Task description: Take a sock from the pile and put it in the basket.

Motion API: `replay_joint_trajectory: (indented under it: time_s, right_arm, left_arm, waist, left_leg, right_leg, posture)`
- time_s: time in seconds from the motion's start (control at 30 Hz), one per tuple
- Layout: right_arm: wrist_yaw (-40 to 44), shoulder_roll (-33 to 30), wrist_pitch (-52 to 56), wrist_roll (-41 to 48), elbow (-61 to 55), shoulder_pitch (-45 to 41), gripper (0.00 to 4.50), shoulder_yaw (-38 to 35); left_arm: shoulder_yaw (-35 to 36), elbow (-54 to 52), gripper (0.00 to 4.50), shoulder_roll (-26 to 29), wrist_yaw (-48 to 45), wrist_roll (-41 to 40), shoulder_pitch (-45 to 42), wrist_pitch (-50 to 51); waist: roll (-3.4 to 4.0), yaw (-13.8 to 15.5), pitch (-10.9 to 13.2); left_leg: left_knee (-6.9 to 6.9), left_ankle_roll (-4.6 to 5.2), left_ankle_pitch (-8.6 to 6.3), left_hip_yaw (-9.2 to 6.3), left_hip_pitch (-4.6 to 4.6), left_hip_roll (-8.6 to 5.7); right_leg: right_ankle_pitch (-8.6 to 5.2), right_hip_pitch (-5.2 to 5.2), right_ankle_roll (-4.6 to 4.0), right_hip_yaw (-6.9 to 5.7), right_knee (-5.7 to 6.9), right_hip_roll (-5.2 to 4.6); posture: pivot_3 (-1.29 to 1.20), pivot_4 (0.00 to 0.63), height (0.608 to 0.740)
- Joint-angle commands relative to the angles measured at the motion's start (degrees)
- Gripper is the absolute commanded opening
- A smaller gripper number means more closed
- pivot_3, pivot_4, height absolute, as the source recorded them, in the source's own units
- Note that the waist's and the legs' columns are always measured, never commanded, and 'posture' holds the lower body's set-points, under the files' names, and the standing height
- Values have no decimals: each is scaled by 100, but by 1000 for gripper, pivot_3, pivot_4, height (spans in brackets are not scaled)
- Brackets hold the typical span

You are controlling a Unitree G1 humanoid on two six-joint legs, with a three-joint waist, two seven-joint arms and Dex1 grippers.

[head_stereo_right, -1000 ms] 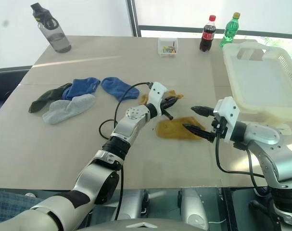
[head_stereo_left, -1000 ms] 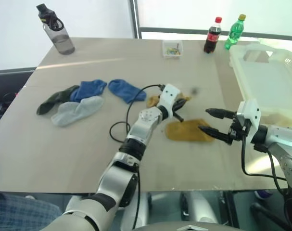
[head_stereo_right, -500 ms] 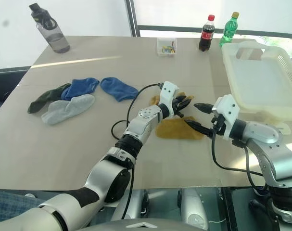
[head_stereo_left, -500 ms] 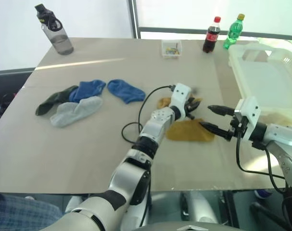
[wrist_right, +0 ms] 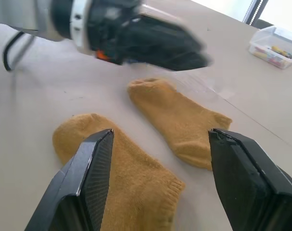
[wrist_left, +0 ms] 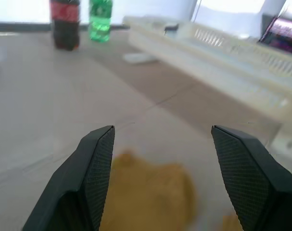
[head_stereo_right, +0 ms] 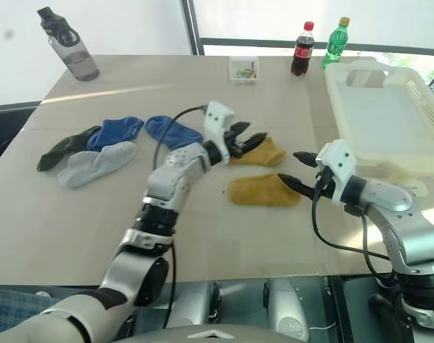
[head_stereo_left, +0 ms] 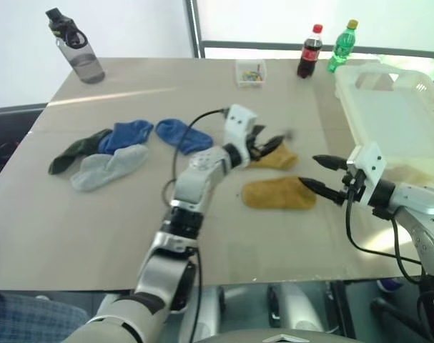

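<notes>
The mustard socks [head_stereo_left: 276,194] are lying flat and have soft cuff ends [head_stereo_left: 307,197]. I expect them to bend over together into a short bundle when I fold them.
The pile lies at the table's left: two blue socks [head_stereo_left: 131,134], a pale grey one [head_stereo_left: 109,166] and a dark green one [head_stereo_left: 77,148]. Two mustard socks lie flat mid-table, one farther [head_stereo_left: 279,158] and one nearer [head_stereo_left: 277,193]. My left gripper [head_stereo_left: 265,146] is open and empty, level over the farther sock's left end [wrist_left: 146,192]. Just right of the nearer sock [wrist_right: 121,159], my right gripper [head_stereo_left: 313,171] stands open and empty, pointing at it. The white slotted basket [head_stereo_left: 344,100] stands at the right edge.
A grey water bottle [head_stereo_left: 72,46] stands at the far left corner. A small clear box [head_stereo_left: 250,71], a cola bottle [head_stereo_left: 308,52] and a green bottle [head_stereo_left: 339,47] line the far edge. A black cable [head_stereo_left: 195,121] loops off my left wrist.
My left gripper carried a bunched mustard sock rightward, then opened, let it go and drew back left and up. That sock now lies flat. The right gripper has barely moved.
</notes>
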Motion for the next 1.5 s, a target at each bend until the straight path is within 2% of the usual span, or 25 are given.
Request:
replay_joint_trajectory:
  time_s: [0.03,0.23,0.33,0.5,0.67,0.9,1.03,1.07,1.17,1.5]
  right_arm:
    - [-107,-28,-67,-214,113,-144,3211,9]
    - [-419,126,451,-501,814,-633,3211,253]
    - [-819,452,1236,-459,1229,-1120,3211,328]
    - [-1089,869,1759,-457,1746,-1585,3211,314]
    - [-1349,1308,1958,-517,2221,-1986,3211,314]
    - [-1640,1610,1919,-867,2757,-2254,3211,491]
    - [-1655,1670,2032,-896,2866,-2253,2014,505]
    - [-1657,1673,2037,-901,2871,-2246,1421,503]
    - [-1648,1671,2031,-909,2849,-2222,107,506]
    - [-1667,1726,2045,-895,2691,-2191,42,528]
  left_arm:
    - [-92,-415,3385,315,-194,97,107,34]
    - [-41,-268,3385,690,-332,165,404,-151]
    - [57,-117,3385,814,-465,109,526,-238]
    - [183,26,3385,851,-490,30,560,-185]
    - [468,82,3385,792,-365,-142,555,-10]
    - [628,84,3385,858,-289,-197,601,106]
    - [702,129,3462,851,-268,-228,609,170]
    - [712,139,3462,832,-262,-237,612,204]
    - [728,134,3462,774,-316,-333,632,392]
    - [677,566,3462,571,-186,-475,465,971]
  waist:
    - [0,9,0]
    - [-1,64,0]
    - [0,13,1]
    - [1,6,1]
    - [2,0,1]
    - [2,-3,1]
    - [2,-10,1]
    - [2,-11,1]
    - [2,-12,1]
    - [3,-1,0]
  left_leg:
    - [1,0,0,1,-1,0]
    - [7,0,0,6,-7,-6]
    - [3,0,0,6,-4,-2]
    - [2,0,0,3,-5,-2]
    - [2,0,0,4,-7,-2]
    - [1,0,0,4,-7,-2]
    - [1,0,0,5,-7,-2]
    - [1,0,0,5,-7,-2]
    - [1,0,0,5,-6,-2]
    - [1,0,0,4,-4,-2]
  right_leg:
    - [0,0,0,0,0,-1]
    - [1,1,0,8,-4,-5]
    - [1,0,-1,9,-3,-2]
    - [1,-1,-1,5,0,-2]
    - [2,-2,-1,6,-1,-2]
    - [2,-2,-1,6,0,-3]
    - [2,-3,-1,6,0,-3]
    - [2,-3,-1,6,0,-3]
    - [2,-2,-1,6,0,-3]
    - [2,0,-1,5,1,-3]
  posture:
    - [0,150,740]
    - [0,150,740]
    - [0,150,740]
    - [0,150,740]
    - [0,150,740]
    - [0,150,740]
    - [0,150,740]
    - [0,150,740]
    - [0,150,740]
    - [0,150,740]
